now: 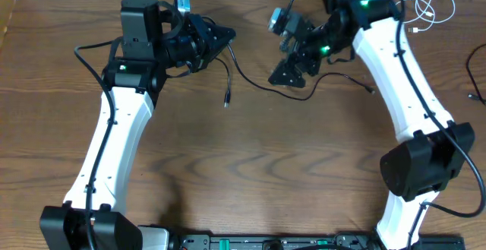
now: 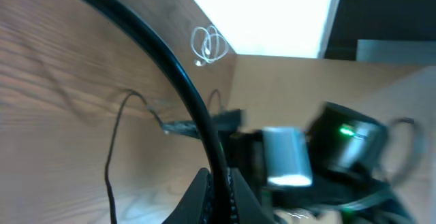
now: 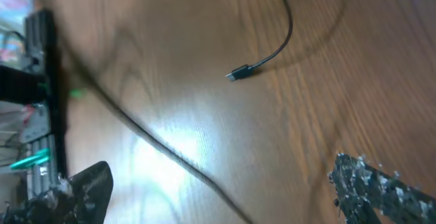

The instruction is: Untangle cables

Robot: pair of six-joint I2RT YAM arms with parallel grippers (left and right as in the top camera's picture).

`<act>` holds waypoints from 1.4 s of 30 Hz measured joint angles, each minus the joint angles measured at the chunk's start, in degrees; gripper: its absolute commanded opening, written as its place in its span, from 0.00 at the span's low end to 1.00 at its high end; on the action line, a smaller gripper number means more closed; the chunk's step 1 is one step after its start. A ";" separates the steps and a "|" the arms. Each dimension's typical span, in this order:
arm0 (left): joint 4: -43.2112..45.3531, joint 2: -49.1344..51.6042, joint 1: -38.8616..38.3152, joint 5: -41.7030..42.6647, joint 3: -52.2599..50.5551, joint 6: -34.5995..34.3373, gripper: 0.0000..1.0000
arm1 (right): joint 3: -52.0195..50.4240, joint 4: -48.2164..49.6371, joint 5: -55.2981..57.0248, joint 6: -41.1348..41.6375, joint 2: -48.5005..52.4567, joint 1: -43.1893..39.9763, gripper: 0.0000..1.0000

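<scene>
The black cable [image 1: 237, 66] is held in my left gripper far from the dark cord, so my right gripper should take over the cable and put it down next to that cord [image 1: 457, 90].
The thin black cable [image 1: 247, 79] runs from my left gripper [image 1: 222, 39] across the table to my right gripper [image 1: 291, 74] and on to the right, with one plug end [image 1: 225, 102] hanging loose. In the left wrist view my left gripper [image 2: 219, 186] is shut on the black cable [image 2: 170, 67]. In the right wrist view my right gripper [image 3: 231, 197] is open, its fingers wide apart well above the table, and the black cable [image 3: 170, 152] passes between them. A plug end [image 3: 238, 73] lies beyond. The white cable [image 1: 433, 7] lies coiled at the far right, apart from the black one; it also shows in the left wrist view [image 2: 208, 45].
Another dark cord [image 1: 477, 75] lies at the table's right edge. The table's far edge meets a white surface [image 2: 272, 13]. Both arm bases stand at the front of the wooden table [image 1: 250, 166].
</scene>
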 measured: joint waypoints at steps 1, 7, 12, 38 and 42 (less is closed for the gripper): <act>0.55 0.00 0.07 0.44 0.00 -0.79 0.07 | -1.36 2.29 0.11 0.26 0.09 0.17 0.99; 2.64 0.00 1.38 1.97 0.00 -5.25 0.08 | -9.86 18.93 -0.59 5.33 0.15 1.84 0.94; 2.75 0.00 2.51 2.45 0.00 -6.75 0.07 | -13.60 23.76 -1.62 7.65 0.17 5.20 0.59; -3.13 0.00 2.91 -5.18 0.00 -1.46 0.07 | -13.18 17.03 -4.92 17.75 -11.26 5.05 0.79; -3.08 0.00 2.91 -4.13 0.00 -6.58 0.08 | -13.18 13.84 -7.82 10.01 -9.62 5.25 0.78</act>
